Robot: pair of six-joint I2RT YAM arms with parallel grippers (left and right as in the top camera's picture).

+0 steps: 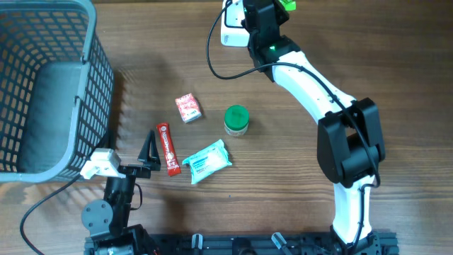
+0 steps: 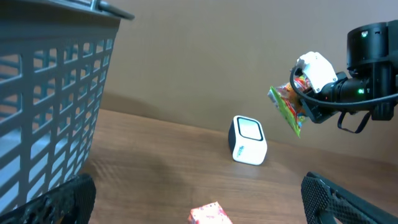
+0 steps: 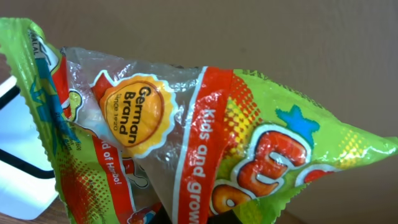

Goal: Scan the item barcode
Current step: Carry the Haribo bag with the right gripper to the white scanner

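I should swing the candy bag (image 2: 290, 104), hanging beside the white scanner, clear of its window, back over the scanner's window (image 2: 250, 129) with my right gripper before setting it aside.
A green and red candy bag (image 3: 205, 124) fills the right wrist view, and my right gripper (image 1: 277, 8) is shut on it at the far edge of the table. In the left wrist view the bag (image 2: 287, 107) hangs in the air just right of the white scanner (image 2: 249, 140), slightly above it and tilted. From overhead the scanner (image 1: 231, 28) sits beside the right wrist, and only a green corner of the bag (image 1: 287, 4) shows. My left gripper (image 1: 150, 152) rests near the front left, open and holding nothing.
A grey mesh basket (image 1: 92, 71) fills the left side. Mid-table lie a small red box (image 1: 187, 108), a green-lidded jar (image 1: 236, 120), a red tube (image 1: 167, 149) and a teal wipes pack (image 1: 207, 161). The red tube (image 2: 211, 214) lies just right of the left fingers.
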